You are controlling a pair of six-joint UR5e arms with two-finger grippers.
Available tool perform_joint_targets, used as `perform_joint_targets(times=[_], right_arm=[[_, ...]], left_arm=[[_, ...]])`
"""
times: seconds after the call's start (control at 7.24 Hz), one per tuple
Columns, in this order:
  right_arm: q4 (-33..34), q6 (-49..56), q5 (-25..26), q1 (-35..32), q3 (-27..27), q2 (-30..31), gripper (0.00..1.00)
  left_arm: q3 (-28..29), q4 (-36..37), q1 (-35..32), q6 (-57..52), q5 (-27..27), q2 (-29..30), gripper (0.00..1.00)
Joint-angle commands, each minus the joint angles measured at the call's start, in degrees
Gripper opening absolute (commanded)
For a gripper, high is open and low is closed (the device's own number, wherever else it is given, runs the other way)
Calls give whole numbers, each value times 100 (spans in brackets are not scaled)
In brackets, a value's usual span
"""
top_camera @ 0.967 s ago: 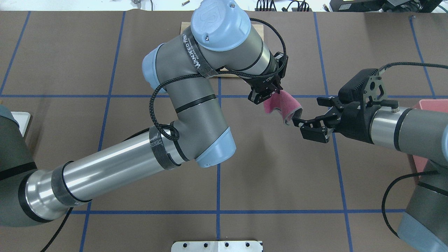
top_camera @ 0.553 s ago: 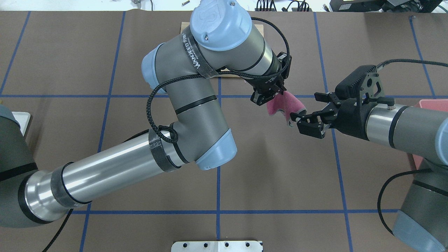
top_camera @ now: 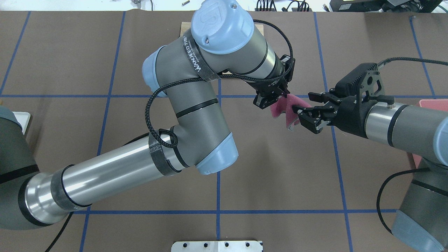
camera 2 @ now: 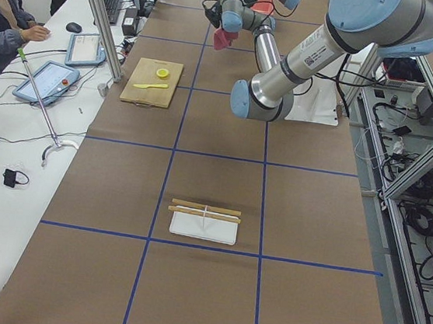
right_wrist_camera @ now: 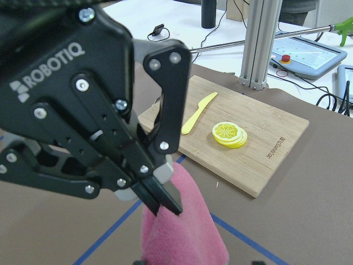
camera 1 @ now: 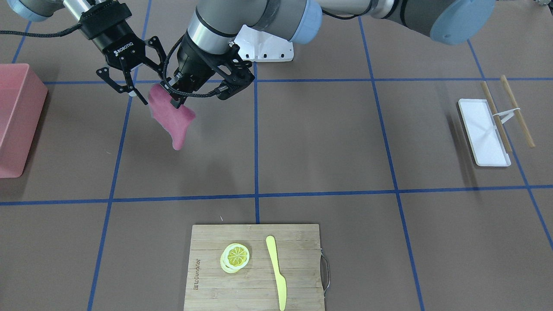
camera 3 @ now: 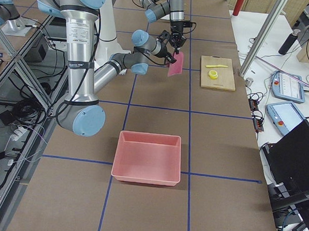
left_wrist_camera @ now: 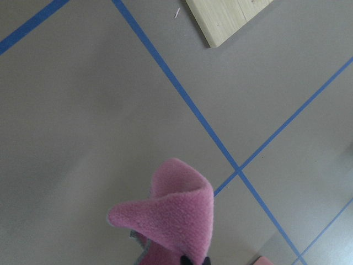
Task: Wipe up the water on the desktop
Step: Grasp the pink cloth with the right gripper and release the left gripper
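The pink cloth (camera 1: 169, 109) hangs down in a short, bunched fold (camera 1: 179, 132), so I expect it to stay gathered when I carry it to the pink bin.
The brown desktop (top_camera: 280, 168) with blue tape lines fills the overhead view; I see no water on it. My left gripper (top_camera: 274, 101) is shut on a pink cloth (top_camera: 289, 111) and holds it hanging above the desktop (camera 1: 324, 138). The cloth (camera 1: 173, 123) droops below the left gripper (camera 1: 175, 103). My right gripper (top_camera: 301, 103) is open, its fingers on either side of the cloth's far edge. In the front-facing view the right gripper (camera 1: 153, 88) stands beside the left one. The right wrist view shows the left gripper's fingertips (right_wrist_camera: 161, 200) pinching the cloth (right_wrist_camera: 185, 232).
A pink bin (camera 1: 17, 116) sits at the robot's right end of the desktop. A bamboo cutting board (camera 1: 298, 268) with lemon slices (camera 1: 235, 257) and a yellow knife (camera 1: 276, 270) lies on the far side. A white rack (camera 1: 475, 129) with two wooden rods (camera 1: 516, 110) lies at the robot's left.
My right gripper has moved in toward the cloth and now straddles its hanging end. My left gripper has shifted slightly toward the right arm, still holding the cloth.
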State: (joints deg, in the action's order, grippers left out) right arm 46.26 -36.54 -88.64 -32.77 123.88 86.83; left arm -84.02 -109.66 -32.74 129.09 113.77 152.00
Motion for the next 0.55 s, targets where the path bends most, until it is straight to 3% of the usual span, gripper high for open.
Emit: perform_joint_targets(times=[0.0,0.28,0.41], right_arm=[[-3,-37,48,42,5,-43,23],[-3,-98,49,60,5,-43,0],[-12,-116,49,60,14,-35,0]], left_arm=[[-44,6,13,64,40,-21,0],[-44,-3,48,73,40,-13,0],[-44,-20,48,64,40,-13,0]])
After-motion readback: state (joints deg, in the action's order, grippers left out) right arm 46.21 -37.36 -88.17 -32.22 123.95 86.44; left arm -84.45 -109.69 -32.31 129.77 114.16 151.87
